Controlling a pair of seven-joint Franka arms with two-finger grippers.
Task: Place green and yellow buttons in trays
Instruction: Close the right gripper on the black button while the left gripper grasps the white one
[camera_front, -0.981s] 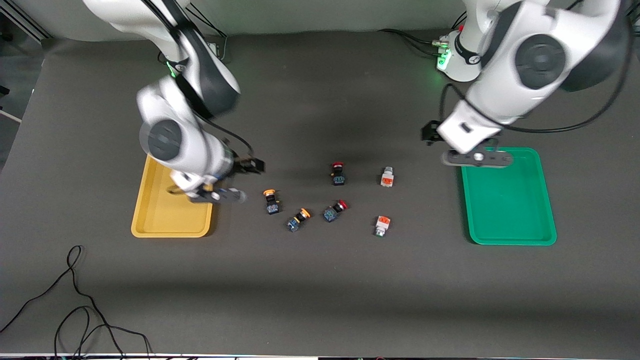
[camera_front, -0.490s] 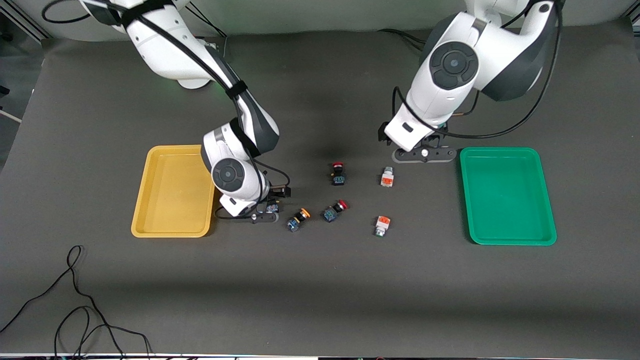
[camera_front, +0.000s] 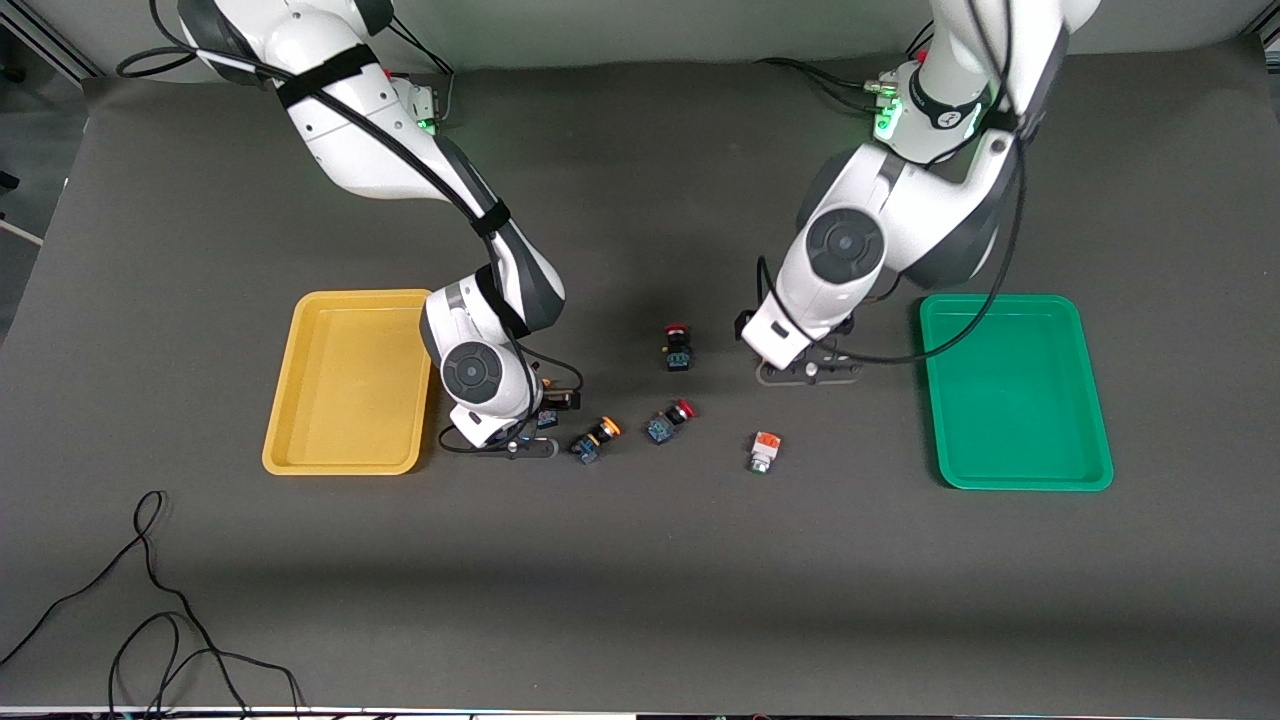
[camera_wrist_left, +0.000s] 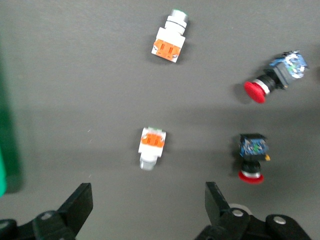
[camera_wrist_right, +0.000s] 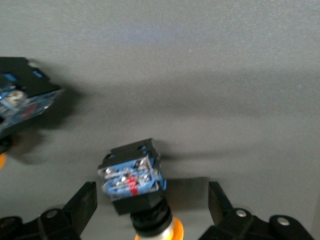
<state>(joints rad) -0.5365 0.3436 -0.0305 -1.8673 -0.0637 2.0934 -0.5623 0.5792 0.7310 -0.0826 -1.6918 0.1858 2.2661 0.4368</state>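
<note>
The yellow-capped button (camera_wrist_right: 142, 197) will roll onto another side when the robot grips and lifts it, because the button's block (camera_wrist_right: 132, 176) sits at an angle between the open fingers.
My right gripper (camera_front: 518, 446) is open and low beside the yellow tray (camera_front: 345, 400). In the right wrist view it (camera_wrist_right: 152, 204) straddles a yellow-capped, black-blue button (camera_wrist_right: 132, 186) without closing on it; that button is mostly hidden in the front view (camera_front: 546, 417). The second yellow-capped button (camera_front: 596, 438) lies beside it. My left gripper (camera_front: 808, 374) is open over one white-bodied orange button (camera_wrist_left: 151, 148), which the arm hides in the front view. The other white button (camera_front: 764, 451) lies nearer the camera. The green tray (camera_front: 1015, 400) holds nothing.
Two red-capped black switches (camera_front: 677, 347) (camera_front: 669, 421) lie between the two grippers. A black cable (camera_front: 150, 600) loops on the mat near the camera at the right arm's end.
My right gripper moved from the yellow tray over to the yellow-capped button and lowered around it. My left gripper moved from the green tray's corner to over the white button.
</note>
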